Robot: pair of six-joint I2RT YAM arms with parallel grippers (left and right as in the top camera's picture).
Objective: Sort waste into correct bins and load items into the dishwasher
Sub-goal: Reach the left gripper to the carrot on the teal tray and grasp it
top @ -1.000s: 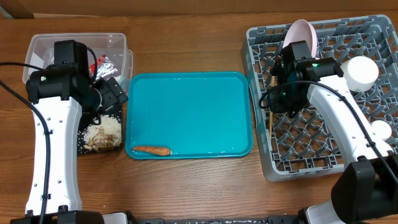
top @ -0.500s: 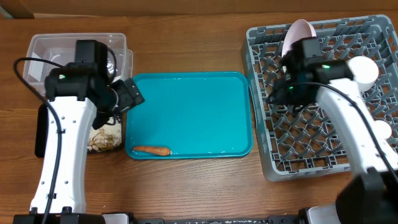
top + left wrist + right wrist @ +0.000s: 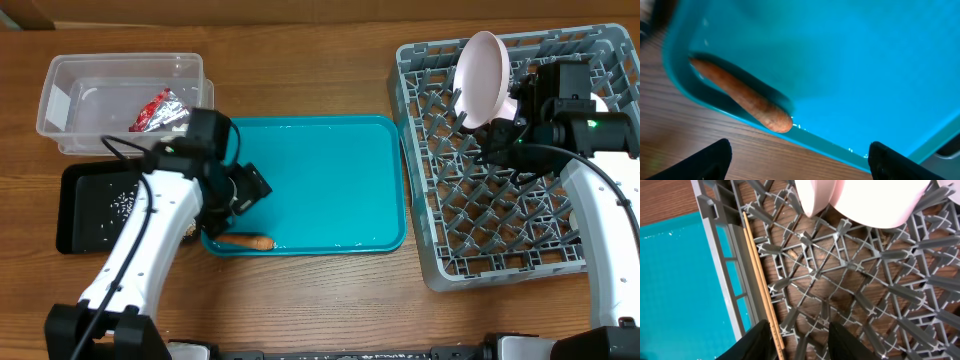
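I should keep moving down, since the carrot (image 3: 243, 240) is uncovered in the teal tray and my left gripper's fingers are open wider than its thick end (image 3: 263, 243), until they are on both sides of it.
The small orange carrot (image 3: 245, 241) (image 3: 740, 95) lies along the front-left rim of the teal tray (image 3: 320, 170). My left gripper (image 3: 243, 200) (image 3: 800, 165) hovers open just over it, nothing between its fingers. The foil wrapper (image 3: 155, 110) sits in the clear tub (image 3: 70, 95). Rice-like scraps (image 3: 125, 205) dot the black tray (image 3: 80, 225). The pink plate (image 3: 480, 65) (image 3: 875, 202) stands on edge in the grey dish rack (image 3: 440, 260). The chopsticks (image 3: 760, 280) lie along the rack's left wall. My right gripper (image 3: 500, 152) (image 3: 800, 345) is open and empty above them.
My left arm crosses the black tray's right end and hides part of it. A white dish (image 3: 602, 100) shows behind my right arm at the rack's right side. Bare wooden table (image 3: 300, 300) runs along the front.
My left arm swung from the tub and black tray rightward and forward to the carrot, its jaws narrowing slightly. My right arm drew back to the right, away from the chopsticks, and its jaws widened.
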